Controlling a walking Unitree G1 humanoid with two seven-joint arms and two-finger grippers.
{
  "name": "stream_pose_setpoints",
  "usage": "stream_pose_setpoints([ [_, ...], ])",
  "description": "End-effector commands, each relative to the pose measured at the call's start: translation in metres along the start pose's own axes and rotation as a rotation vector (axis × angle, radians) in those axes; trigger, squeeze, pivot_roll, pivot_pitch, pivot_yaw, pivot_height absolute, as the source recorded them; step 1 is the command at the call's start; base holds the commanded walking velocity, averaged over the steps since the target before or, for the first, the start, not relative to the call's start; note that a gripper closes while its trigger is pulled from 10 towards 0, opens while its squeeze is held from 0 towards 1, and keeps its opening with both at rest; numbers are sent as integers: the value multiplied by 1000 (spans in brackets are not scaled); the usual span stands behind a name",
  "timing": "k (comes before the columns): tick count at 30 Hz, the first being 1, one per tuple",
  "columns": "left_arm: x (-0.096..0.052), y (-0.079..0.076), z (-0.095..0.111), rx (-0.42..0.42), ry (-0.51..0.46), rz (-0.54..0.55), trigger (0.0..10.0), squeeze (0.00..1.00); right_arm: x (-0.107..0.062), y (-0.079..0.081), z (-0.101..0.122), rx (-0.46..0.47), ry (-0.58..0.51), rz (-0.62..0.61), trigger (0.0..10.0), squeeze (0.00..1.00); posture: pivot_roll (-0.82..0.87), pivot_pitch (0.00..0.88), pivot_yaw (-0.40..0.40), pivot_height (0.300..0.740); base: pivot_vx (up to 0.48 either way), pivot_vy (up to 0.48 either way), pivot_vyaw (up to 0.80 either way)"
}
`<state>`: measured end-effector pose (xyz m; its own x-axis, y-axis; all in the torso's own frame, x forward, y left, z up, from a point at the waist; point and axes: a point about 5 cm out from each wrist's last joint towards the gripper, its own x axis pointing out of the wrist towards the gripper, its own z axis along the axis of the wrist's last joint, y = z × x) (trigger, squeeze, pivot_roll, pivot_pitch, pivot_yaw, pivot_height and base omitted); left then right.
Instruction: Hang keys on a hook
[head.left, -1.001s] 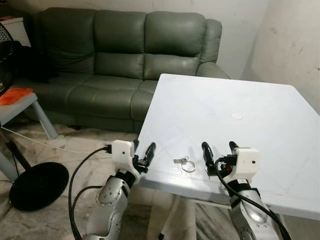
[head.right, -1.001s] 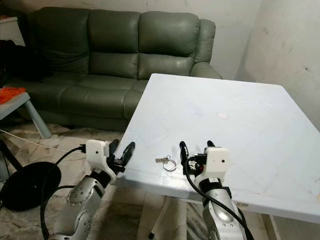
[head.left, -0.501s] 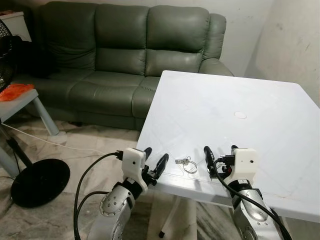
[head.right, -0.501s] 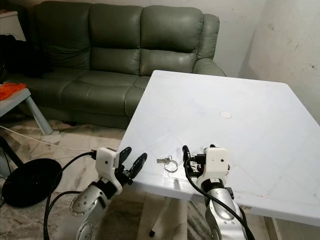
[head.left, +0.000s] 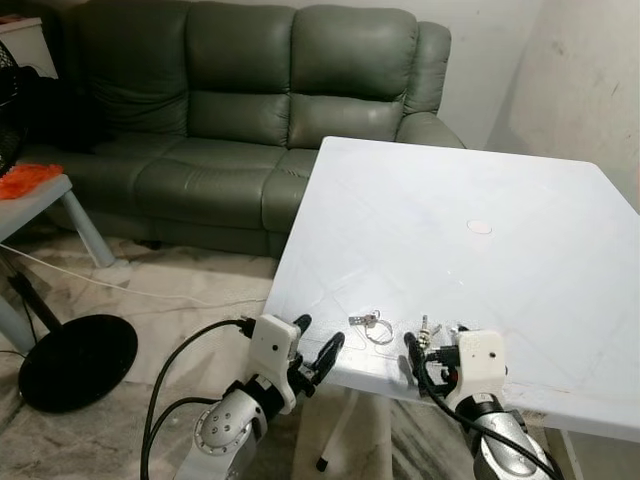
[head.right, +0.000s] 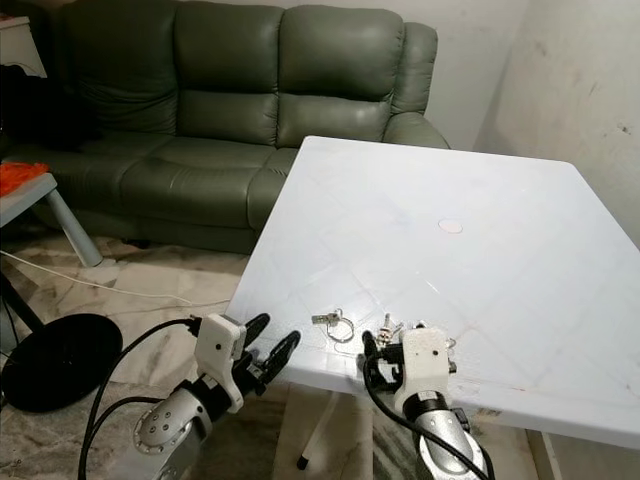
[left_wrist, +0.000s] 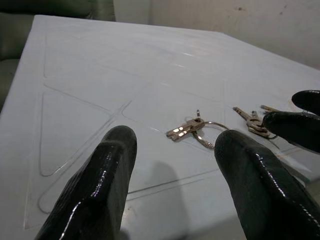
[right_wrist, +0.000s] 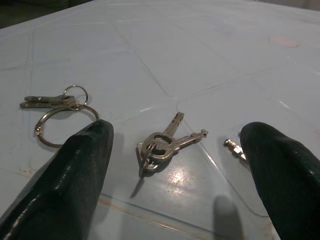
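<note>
My right gripper will lift the small ring (right_wrist: 147, 159), and both keys (right_wrist: 172, 144) will come along and hang below the gripper, because the ring stands upright through the overlapping key heads.
A key ring with keys (head.left: 372, 325) lies on the white table (head.left: 450, 200) near its front edge. A second small bunch of keys (right_wrist: 162, 145) lies just right of it, with a third bunch (right_wrist: 235, 148) beside it. My left gripper (head.left: 318, 335) is open at the table's front edge, left of the ring and pointing at it (left_wrist: 195, 127). My right gripper (head.left: 432, 345) is open at the same edge, its fingers either side of the second bunch without touching it. The right fingertips (left_wrist: 295, 127) show past the keys in the left wrist view.
A green sofa (head.left: 250, 100) stands behind the table to the left. A black round fan base (head.left: 75, 360) and a cable lie on the floor at left. A small table with an orange cloth (head.left: 30, 180) stands beside it. A wall runs along the right.
Both grippers have come back and down to the table's front edge. The left one has moved right, closer to the key ring. The second bunch of keys now shows before the right gripper.
</note>
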<state>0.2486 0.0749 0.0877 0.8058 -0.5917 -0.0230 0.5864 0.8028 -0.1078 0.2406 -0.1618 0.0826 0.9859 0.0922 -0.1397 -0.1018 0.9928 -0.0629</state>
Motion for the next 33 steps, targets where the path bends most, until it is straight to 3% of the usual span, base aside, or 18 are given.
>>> stream_pose_setpoints([
  [1,-1,-2,2,15,3,-6,10000,0,-1,3,5,-11,-19,12,6353,0,-72,62,-37,740,0,0,0],
  [2,-2,-2,2,15,5,-1,10000,0,-1,4,5,-8,-16,1,3020,0,-71,63,-38,740,0,0,0],
  [4,-2,-2,2,15,5,1,10000,0,-1,4,5,-7,-12,-8,2824,0,-71,63,-38,740,0,0,0],
  [5,-2,-2,3,15,5,3,10000,0,-1,5,6,-2,-16,-9,0,0,-67,64,-40,740,0,0,0],
  [21,-2,-1,4,7,6,20,10000,0,-2,12,9,-7,-19,13,0,0,-61,65,-48,740,0,0,0],
  [26,-3,-2,4,6,7,21,10000,0,-5,16,3,3,23,48,0,0,-61,65,-48,740,0,0,0],
  [27,-3,-2,4,6,7,22,10000,0,-5,17,1,-2,43,53,10000,0,-61,65,-48,740,0,0,0],
  [33,-3,-3,3,4,9,20,10000,0,-5,18,-1,-8,56,54,10000,0,-63,61,-47,740,0,0,0],
])
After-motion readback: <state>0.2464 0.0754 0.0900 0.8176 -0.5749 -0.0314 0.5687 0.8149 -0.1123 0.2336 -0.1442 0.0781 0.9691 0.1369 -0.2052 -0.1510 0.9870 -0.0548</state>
